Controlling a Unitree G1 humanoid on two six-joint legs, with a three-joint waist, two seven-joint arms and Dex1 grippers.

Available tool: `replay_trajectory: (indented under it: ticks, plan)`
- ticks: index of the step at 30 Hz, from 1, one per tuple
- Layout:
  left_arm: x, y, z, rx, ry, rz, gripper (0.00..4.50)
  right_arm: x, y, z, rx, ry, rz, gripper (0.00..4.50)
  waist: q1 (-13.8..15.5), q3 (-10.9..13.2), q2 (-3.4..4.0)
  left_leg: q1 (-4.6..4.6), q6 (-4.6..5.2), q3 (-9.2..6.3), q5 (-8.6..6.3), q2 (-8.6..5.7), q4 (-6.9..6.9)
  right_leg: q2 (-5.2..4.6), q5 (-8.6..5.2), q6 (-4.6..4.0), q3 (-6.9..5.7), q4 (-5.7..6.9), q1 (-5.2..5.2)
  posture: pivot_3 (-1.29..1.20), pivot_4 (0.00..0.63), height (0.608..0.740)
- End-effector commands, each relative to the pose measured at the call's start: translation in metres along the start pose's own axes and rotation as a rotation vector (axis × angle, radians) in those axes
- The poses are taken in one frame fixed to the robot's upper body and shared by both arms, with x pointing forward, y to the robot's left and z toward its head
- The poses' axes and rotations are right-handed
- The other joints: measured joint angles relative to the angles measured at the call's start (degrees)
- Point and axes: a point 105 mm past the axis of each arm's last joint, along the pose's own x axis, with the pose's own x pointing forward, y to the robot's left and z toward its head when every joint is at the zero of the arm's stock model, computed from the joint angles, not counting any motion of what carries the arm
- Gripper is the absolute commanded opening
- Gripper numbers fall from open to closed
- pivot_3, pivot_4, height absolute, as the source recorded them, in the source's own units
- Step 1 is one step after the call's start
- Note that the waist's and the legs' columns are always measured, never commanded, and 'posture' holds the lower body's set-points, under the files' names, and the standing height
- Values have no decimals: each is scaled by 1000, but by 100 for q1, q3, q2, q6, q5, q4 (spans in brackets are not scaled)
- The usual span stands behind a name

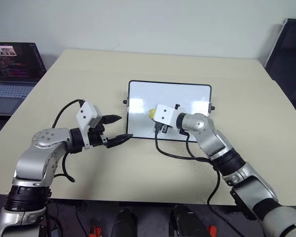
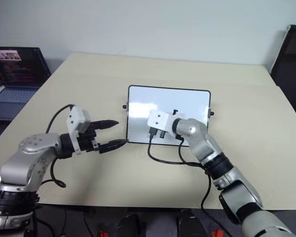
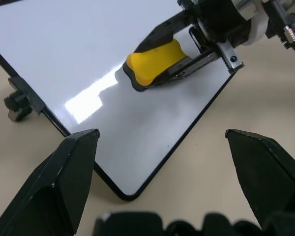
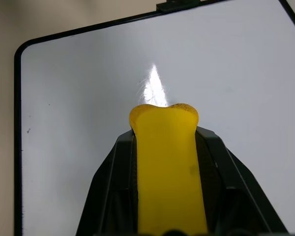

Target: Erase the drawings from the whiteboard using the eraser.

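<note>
My right gripper should keep going with the eraser to the open table beside the whiteboard and let go of it there, as the whiteboard's surface is clear of drawings.
The whiteboard lies flat at the middle of the table, its surface glossy white inside a thin black frame. My right gripper is shut on the yellow eraser, whose dark underside rests on the board's near left part. In the right wrist view the eraser juts out between the black fingers over the white surface. My left gripper stands open just off the board's near left corner, nothing in it, and its view shows the eraser on the board. The drawings are out of view.
The beige table stretches around the board. An open laptop sits off its far left corner. A dark chair back stands at the far right. A black cable loops from my right wrist onto the table by the board's near edge.
</note>
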Motion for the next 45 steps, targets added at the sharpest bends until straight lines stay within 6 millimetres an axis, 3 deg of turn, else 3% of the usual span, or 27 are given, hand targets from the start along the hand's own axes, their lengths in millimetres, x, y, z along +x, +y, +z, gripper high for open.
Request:
replay_trajectory:
  ticks: [1, 7, 11, 15, 22, 27, 34, 45]
  plan:
    - [5, -6, 25, 77, -65, -23, 4500, -31, -32, 30, 158, -139, -171, 1216, 12, 1, 1, -2, -3, 0, -3, 0, -2, 0, 0, -1, -1, 1, -3, 0, 150, 740]
    - [21, -22, 48, 131, -116, -120, 4500, -92, -42, 17, 506, -131, -387, 1216, 49, 1, 1, -7, -28, -10, -20, 2, -19, 0, -20, -16, -18, 1, -4, 0, 150, 740]
    - [35, -27, 54, 167, -120, -197, 4500, -119, -39, 11, 545, -90, -448, 1216, 35, 4, 6, -9, -31, -13, -22, 1, -18, 0, -26, -18, -21, 1, -4, 0, 150, 740]
    - [61, -45, 66, 204, -163, -353, 4500, -156, -36, -25, 620, 66, -604, 1216, 53, 3, 5, -7, -31, -15, -22, 0, -15, 0, -41, 3, -23, 2, 0, 0, 150, 740]
    - [100, -81, 75, 286, -188, -659, 4500, -188, -32, -83, 749, 296, -780, 1216, 21, 4, 7, -8, -29, -18, -21, -5, -3, -2, -42, 5, -22, 2, 4, 0, 150, 740]
    - [118, -96, 68, 336, -174, -760, 4500, -191, -30, -106, 803, 345, -823, 1216, -7, 3, 10, -6, -28, -18, -22, -4, -8, -1, -41, 8, -20, 4, 5, 0, 150, 740]
    - [127, -102, 58, 399, -150, -787, 4500, -192, -25, -135, 893, 397, -858, 1216, 5, 5, 15, -8, -27, -18, -22, -6, -9, -2, -41, 8, -19, 2, 6, 0, 150, 740]
    - [136, -112, 61, 416, -184, -788, 4500, -186, -30, -151, 891, 405, -845, 1216, 8, 6, 19, -8, -27, -19, -22, -8, -8, -1, -44, 14, -18, 3, 9, 0, 150, 740]
